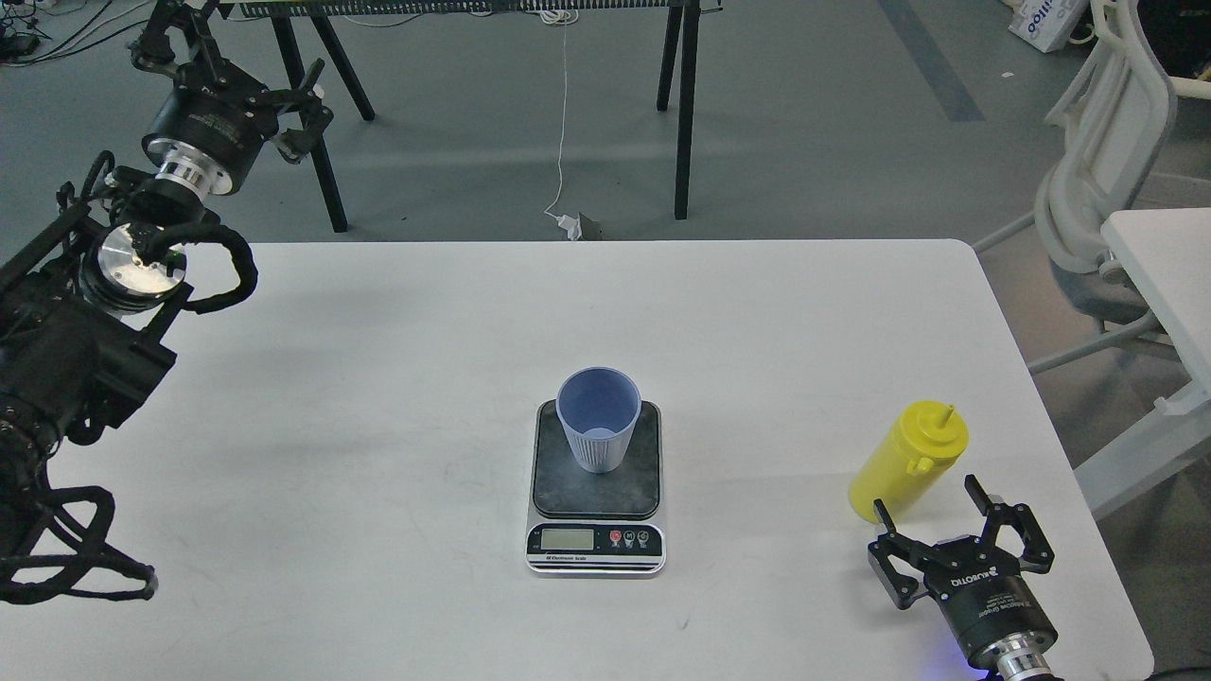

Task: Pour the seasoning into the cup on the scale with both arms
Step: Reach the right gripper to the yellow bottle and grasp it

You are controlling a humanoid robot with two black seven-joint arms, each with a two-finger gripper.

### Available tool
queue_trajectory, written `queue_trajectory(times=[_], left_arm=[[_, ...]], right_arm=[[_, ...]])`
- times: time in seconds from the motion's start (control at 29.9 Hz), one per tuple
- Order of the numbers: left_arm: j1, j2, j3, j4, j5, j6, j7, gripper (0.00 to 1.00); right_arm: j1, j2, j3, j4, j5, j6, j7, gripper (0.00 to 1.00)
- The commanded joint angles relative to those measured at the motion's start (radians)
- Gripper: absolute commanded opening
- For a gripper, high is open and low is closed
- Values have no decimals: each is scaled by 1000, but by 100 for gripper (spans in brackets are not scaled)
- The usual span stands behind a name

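A small yellow cap sticks out from the seasoning bottle's side (911, 469), so the cap (922, 465) will hang on a thin strap when the robot turns the bottle over.
The light blue-grey cup (597, 419) stands upright on the dark plate of the scale (552, 480) at the middle of the white table (378, 378). The yellow seasoning bottle (903, 463) stands near the table's right edge, nozzle up and leaning a little to the right. My right gripper (931, 505) is open just in front of the bottle's base, its fingers pointing at the bottle; I cannot tell whether they touch it. My left gripper (232, 61) is open and empty, raised beyond the table's far left corner.
A white office chair (1107, 180) and a second white table (1168, 274) stand to the right. Black trestle legs (683, 113) and a white cable (563, 123) are on the floor beyond the table. The right table edge is close to the bottle.
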Motion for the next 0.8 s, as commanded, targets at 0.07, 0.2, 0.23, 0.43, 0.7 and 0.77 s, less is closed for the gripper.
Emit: queue_trajectory(times=[0.07, 0.2, 0.23, 0.43, 0.7, 0.77], left_arm=[[0, 7, 1, -1, -1, 0, -2, 100], [0, 20, 1, -1, -1, 0, -2, 100], [0, 20, 1, -1, -1, 0, -2, 100], [0, 23, 1, -1, -1, 0, -2, 100], [-3, 23, 1, -1, 1, 0, 1, 100], [-5, 23, 1, -3, 1, 0, 0, 100]], right_arm=[[61, 45, -17, -43, -14, 0, 2, 99], [86, 76, -22, -43, -62, 0, 11, 96], [87, 81, -17, -43, -62, 0, 13, 95], [122, 84, -6, -66, -62, 0, 16, 80], [172, 87, 3, -80, -60, 0, 19, 54], [181, 87, 10, -71, -60, 0, 25, 47]])
